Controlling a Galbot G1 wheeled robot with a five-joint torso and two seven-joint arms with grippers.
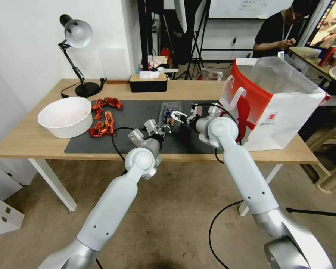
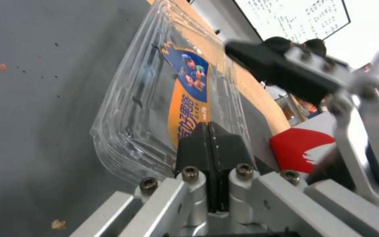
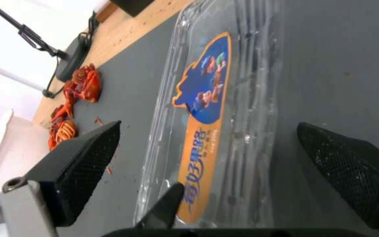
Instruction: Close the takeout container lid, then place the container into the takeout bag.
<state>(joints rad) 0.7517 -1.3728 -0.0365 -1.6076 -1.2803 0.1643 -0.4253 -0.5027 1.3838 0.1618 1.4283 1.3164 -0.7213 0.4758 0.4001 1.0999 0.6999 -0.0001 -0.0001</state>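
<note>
Both halves of the takeout container [image 1: 169,116] will come up together when the robot lifts it by its edge, because the lid lies down close along the long rim.
The takeout container [image 1: 170,110] is a clear plastic clamshell lying flat on the grey mat [image 1: 134,112] in mid-table. Its lid [image 2: 189,98], with an orange and blue label [image 3: 207,108], faces up and seems to lie down over the other half. My left gripper [image 1: 167,128] is shut, and its joined fingertips [image 2: 209,138] press against the lid's near end. From the right, my right gripper [image 1: 180,117] hovers open just over the container [image 3: 242,82], one finger [image 3: 84,164] off each long side. The red and white takeout bag [image 1: 280,108] stands open at the table's right end.
A big white bowl [image 1: 65,116] sits at the mat's left edge, with red crayfish [image 1: 104,119] scattered beside it. Along the back of the table are a black tissue box [image 1: 148,83] and a desk lamp [image 1: 76,56]. The bag stands close beside my right forearm.
</note>
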